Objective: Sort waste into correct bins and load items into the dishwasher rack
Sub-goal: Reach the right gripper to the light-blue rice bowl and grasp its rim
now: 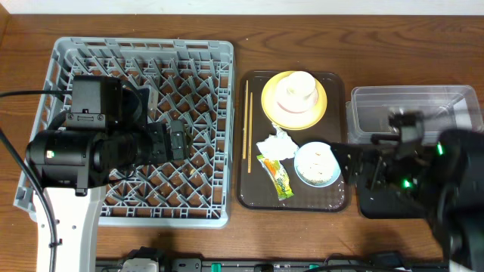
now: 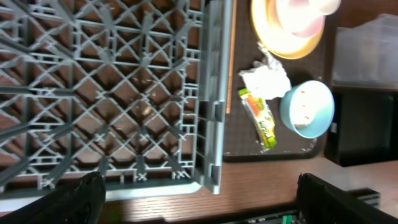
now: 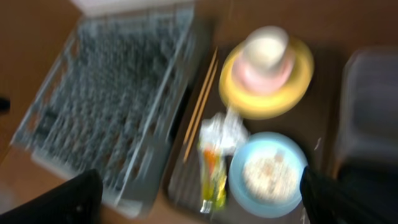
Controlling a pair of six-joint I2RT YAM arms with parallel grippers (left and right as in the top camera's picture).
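Note:
The light blue bowl has rice scraps in it, so next my right gripper picks up the bowl and tips them into the clear tub before loading the rack.
The grey dishwasher rack fills the left of the table, with nothing in it. My left gripper hovers over its middle, open and holding nothing; in the left wrist view its fingertips stand far apart above the rack's near edge. On the brown tray lie two chopsticks, a yellow plate carrying a pink bowl and white cup, a crumpled napkin, a green-and-yellow wrapper and a light blue bowl holding rice scraps. My right gripper hangs open, right of the blue bowl.
The dark brown tray sits between the rack and the bins. A clear tub stands at the far right, with the black tub in front of it, largely covered by my right arm. The right wrist view is blurred.

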